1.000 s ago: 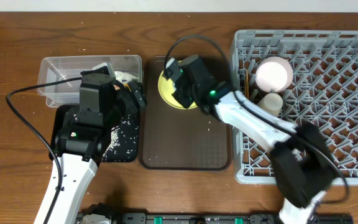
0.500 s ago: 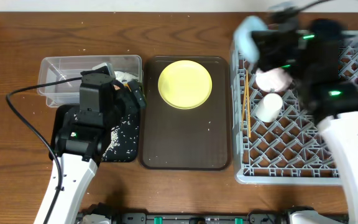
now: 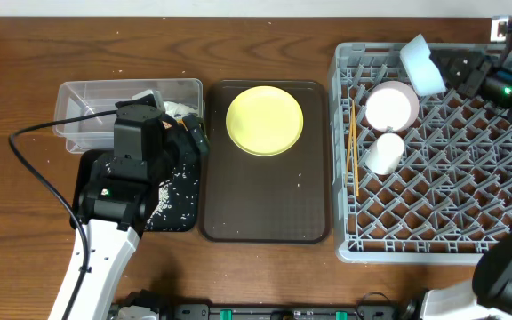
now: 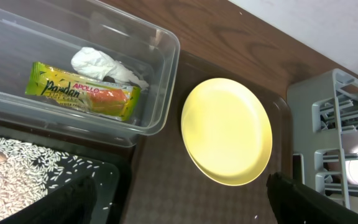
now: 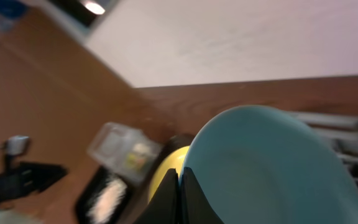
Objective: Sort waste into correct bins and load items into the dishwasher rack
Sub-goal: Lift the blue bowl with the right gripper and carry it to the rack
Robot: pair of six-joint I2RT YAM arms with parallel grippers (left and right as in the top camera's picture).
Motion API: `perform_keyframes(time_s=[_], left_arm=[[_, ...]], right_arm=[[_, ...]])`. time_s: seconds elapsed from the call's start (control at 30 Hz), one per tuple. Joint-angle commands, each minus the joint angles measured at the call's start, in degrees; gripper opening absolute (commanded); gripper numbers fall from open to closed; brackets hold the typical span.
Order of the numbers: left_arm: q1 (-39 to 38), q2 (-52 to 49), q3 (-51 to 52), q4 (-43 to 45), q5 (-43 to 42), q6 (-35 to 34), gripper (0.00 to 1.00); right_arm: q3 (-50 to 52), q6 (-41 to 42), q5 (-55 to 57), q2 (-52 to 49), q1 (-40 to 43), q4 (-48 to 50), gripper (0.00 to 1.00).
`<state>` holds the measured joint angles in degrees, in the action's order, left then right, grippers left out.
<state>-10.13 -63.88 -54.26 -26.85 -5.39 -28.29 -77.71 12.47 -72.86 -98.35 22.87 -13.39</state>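
Observation:
The light blue bowl sticks out at a tilt over the rack's back edge (image 3: 415, 44), so the robot's right gripper should bring it forward and set it down into the free space (image 3: 444, 133) beside the white bowl.
My right gripper (image 3: 445, 71) is shut on the rim of the light blue bowl (image 3: 421, 63), holding it tilted above the back of the grey dishwasher rack (image 3: 434, 240). In the right wrist view the shut gripper (image 5: 179, 186) pinches the bowl (image 5: 272, 168) at its edge. In the rack lie a white bowl (image 3: 391, 105), a white cup (image 3: 385, 153) and chopsticks (image 3: 354, 147). The yellow-green plate (image 3: 265, 120) sits on the brown tray. My left gripper (image 3: 194, 135) hangs open between the bins. The clear tub (image 4: 160, 81) holds the wrapper (image 4: 82, 93) and tissue (image 4: 101, 65). Rice (image 4: 17, 174) lies in the black tray (image 3: 180, 209).
The brown serving tray (image 3: 265, 204) lies between the bins and the rack, bare but for the plate and a few grains. A black cable (image 3: 34, 169) loops from the left arm over the wooden table (image 3: 16, 53).
The right arm left the plate on the brown tray and swung right, carrying the light blue bowl over the back of the rack. The left arm has not moved.

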Motion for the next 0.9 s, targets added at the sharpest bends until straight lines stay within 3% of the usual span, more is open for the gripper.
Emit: perform_keyframes(time_s=[0.0,0.53,0.67,0.87], left_arm=[[0.2,-0.1,-1.0,-0.1,0.5,0.5,0.9],[0.2,-0.1,-1.0,-0.1,0.5,0.5,0.9],[0.2,-0.1,-1.0,-0.1,0.5,0.5,0.9],[0.3,-0.1,-1.0,-0.1,0.5,0.5,0.9]], right_arm=[[-0.2,1.2,-9.7,-1.7,2.0,0.5,0.01],[-0.1,3.1,-5.2,-3.4,9.1,0.3,0.01],[-0.1,7.7,0.9,-3.8,8.8,1.7,0.01],[-0.1,14.3,0.3,-4.2,7.8,5.9,0.01]])
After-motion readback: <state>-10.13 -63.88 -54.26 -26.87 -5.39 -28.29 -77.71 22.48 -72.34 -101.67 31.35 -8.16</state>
